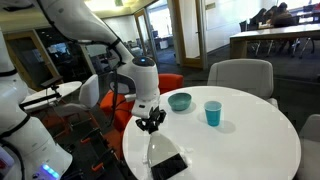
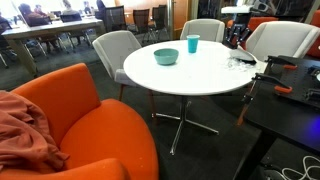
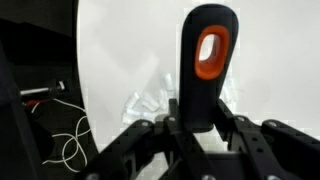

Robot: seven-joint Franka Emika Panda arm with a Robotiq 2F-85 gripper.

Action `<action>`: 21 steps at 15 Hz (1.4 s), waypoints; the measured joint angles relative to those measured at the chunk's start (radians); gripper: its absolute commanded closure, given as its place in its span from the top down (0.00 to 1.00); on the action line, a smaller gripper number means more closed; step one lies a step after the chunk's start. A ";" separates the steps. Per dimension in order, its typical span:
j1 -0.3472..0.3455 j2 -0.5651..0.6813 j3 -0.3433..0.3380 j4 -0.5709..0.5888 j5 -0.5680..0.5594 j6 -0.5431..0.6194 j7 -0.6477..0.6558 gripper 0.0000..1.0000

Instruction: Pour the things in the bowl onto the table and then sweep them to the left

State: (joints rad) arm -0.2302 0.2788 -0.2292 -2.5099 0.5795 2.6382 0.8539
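I need to sweep the small clear pieces (image 3: 148, 101), which are on both sides of the brush handle, so my gripper should first bring the brush back to their teal cup side (image 1: 196, 151).
A teal bowl (image 1: 179, 101) stands upright on the round white table (image 1: 240, 140); it shows in both exterior views (image 2: 166, 56). My gripper (image 1: 151, 122) hangs over the table's edge near the bowl, at the far side in an exterior view (image 2: 238, 36). In the wrist view the gripper (image 3: 200, 128) is shut on a black brush handle with an orange-ringed hole (image 3: 206, 60). Small clear pieces (image 3: 150, 97) lie on the table under the handle and show faintly in an exterior view (image 2: 243, 60). The brush head (image 1: 166, 163) points toward the table's front.
A teal cup (image 1: 213, 113) stands beside the bowl, also in an exterior view (image 2: 192, 44). Grey chairs (image 1: 240, 75) and an orange armchair (image 2: 70, 110) ring the table. Cables (image 3: 65, 140) lie on the floor beyond the table edge.
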 measured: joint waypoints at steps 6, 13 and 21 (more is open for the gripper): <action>0.071 -0.001 0.107 0.030 0.048 -0.011 0.015 0.13; 0.147 0.010 0.167 0.073 0.068 -0.029 0.015 0.13; 0.157 -0.129 0.105 -0.015 0.013 0.036 0.015 0.13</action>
State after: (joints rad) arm -0.0736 0.1498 -0.1240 -2.5244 0.5920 2.6739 0.8692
